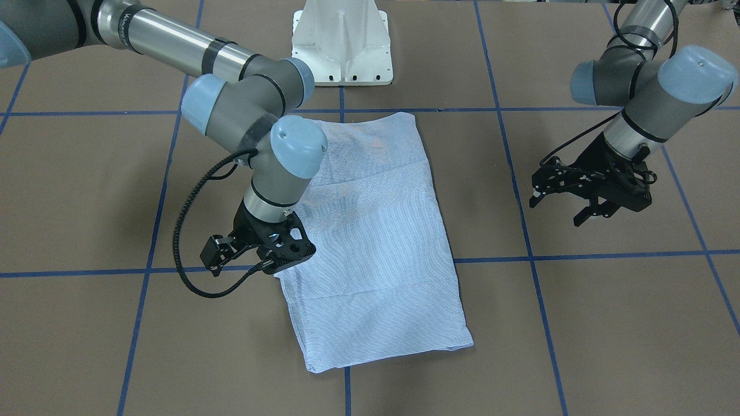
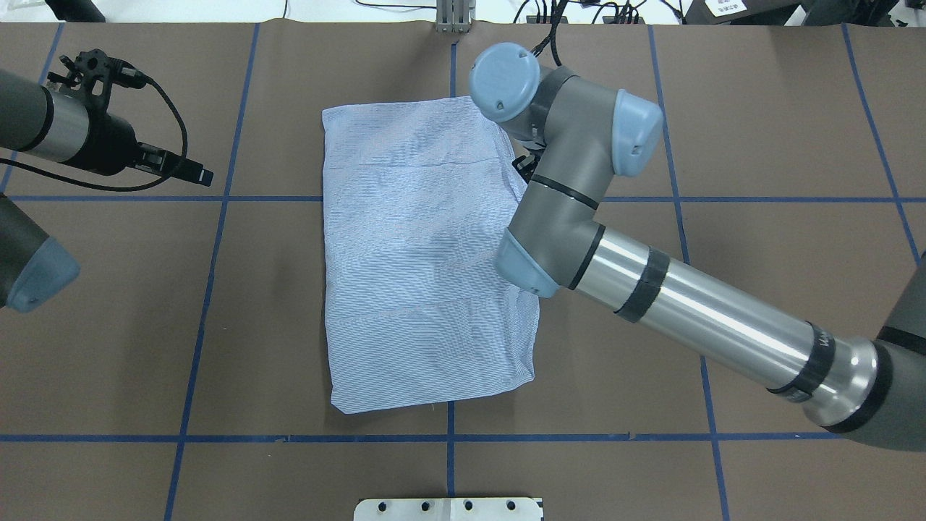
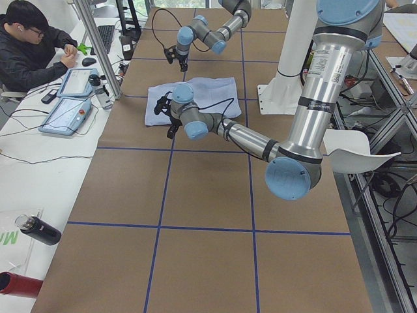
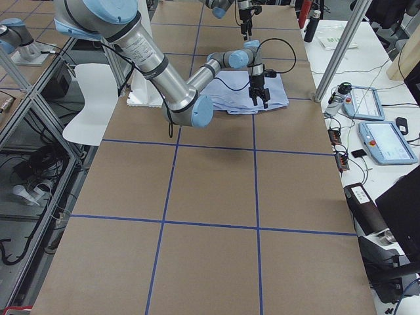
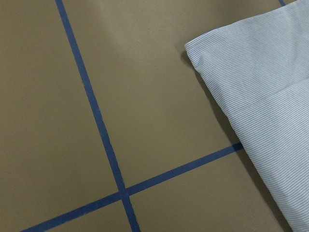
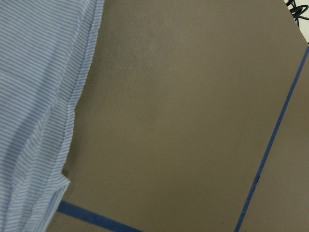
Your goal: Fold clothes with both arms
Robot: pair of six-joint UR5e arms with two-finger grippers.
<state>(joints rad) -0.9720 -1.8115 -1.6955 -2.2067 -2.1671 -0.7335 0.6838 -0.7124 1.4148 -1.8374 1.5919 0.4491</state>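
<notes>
The robot's open left gripper has a clear way to the shirt's corner (image 1: 407, 122) by the pedestal, so it should go on moving until its fingers are on both sides of that corner's edge (image 1: 417, 132).
The light blue striped shirt (image 1: 376, 242) lies folded into a flat rectangle in the middle of the table, with no collar or buttons showing. It also shows in the overhead view (image 2: 427, 253). My right gripper (image 1: 286, 260) points down at the shirt's edge on my right side, low over the cloth, and looks open; nothing is lifted. The right wrist view shows that shirt edge (image 6: 34, 96) and bare table. My left gripper (image 1: 558, 209) is open and empty, held above the table well clear of the shirt. The left wrist view shows a shirt corner (image 5: 270, 96).
The white pedestal base (image 1: 342, 46) stands behind the shirt. Blue tape lines (image 1: 578, 255) grid the brown table. An operator (image 3: 29, 45) sits at a side bench with control tablets (image 3: 65, 111). Bottles (image 3: 39, 231) stand at that bench's near end.
</notes>
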